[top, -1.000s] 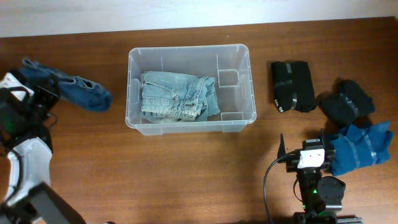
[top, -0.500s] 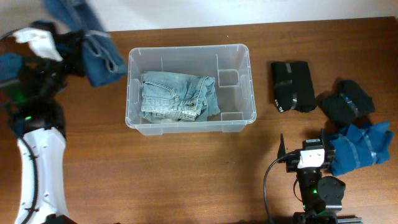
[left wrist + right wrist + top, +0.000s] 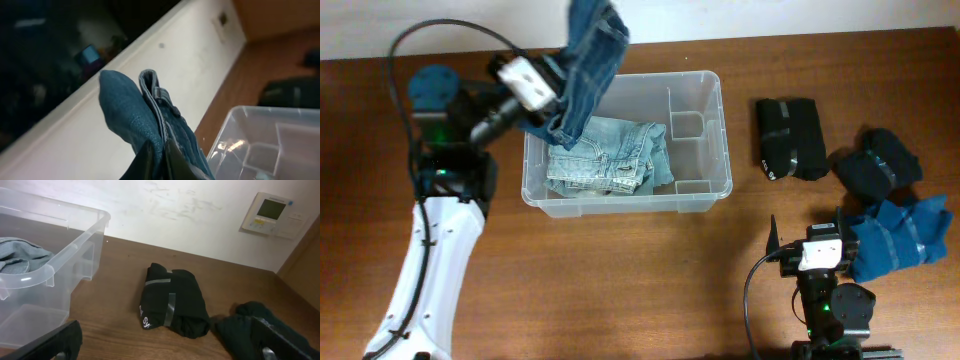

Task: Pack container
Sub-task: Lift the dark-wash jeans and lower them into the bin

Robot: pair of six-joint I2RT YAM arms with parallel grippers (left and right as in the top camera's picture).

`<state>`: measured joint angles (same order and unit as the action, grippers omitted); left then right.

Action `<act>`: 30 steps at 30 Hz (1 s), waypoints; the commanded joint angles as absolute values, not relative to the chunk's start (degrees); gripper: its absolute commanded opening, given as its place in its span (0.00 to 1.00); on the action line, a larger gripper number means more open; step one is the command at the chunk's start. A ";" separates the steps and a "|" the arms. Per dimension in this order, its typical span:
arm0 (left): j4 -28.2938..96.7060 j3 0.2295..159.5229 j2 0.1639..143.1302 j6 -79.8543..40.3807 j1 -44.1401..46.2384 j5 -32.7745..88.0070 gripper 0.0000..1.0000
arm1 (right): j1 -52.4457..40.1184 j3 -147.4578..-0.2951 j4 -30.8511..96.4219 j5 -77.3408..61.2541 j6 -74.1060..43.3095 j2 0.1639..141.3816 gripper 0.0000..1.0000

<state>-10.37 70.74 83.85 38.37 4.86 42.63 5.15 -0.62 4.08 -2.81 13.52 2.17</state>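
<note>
The dark blue denim garment [image 3: 595, 45] extends beyond the container's far rim, so the robot's left gripper should swing it back and lay it flat on top of the light-blue jeans [image 3: 610, 157].
The clear plastic container [image 3: 704, 88] stands at the table's middle, with folded light-blue jeans [image 3: 605, 155] in its left half. My left gripper [image 3: 557, 85] is shut on a dark blue denim garment [image 3: 588, 55] and holds it in the air over the container's left rim. In the left wrist view the fingers [image 3: 159, 156] pinch the denim [image 3: 125, 107], with the container's corner [image 3: 250, 130] below right. My right gripper [image 3: 818, 247] is open and empty at the front right; its fingers [image 3: 165, 347] frame a folded black garment [image 3: 172, 300].
A folded black garment [image 3: 790, 137] and a crumpled black one [image 3: 876, 160] lie right of the container. A blue garment [image 3: 900, 232] lies beside my right gripper. The container's edge shows in the right wrist view [image 3: 55, 265].
My left arm has lifted the dark blue denim from the table's far left and swung it right, up over the container's left rim. The right arm has not moved.
</note>
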 commanded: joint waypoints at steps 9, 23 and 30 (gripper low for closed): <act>-7.20 74.11 81.36 75.09 13.80 33.21 0.00 | 4.89 -0.32 4.32 -2.72 13.04 1.87 0.98; -10.66 74.11 88.01 78.96 14.57 24.58 0.01 | 4.89 -0.32 4.32 -2.72 13.04 1.85 0.98; -3.36 74.11 88.01 36.75 15.88 24.12 0.31 | 4.89 -0.32 4.32 -2.72 13.04 1.85 0.98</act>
<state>-7.92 73.12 87.92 59.61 15.79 24.75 5.15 -0.62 4.08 -2.81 13.52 2.20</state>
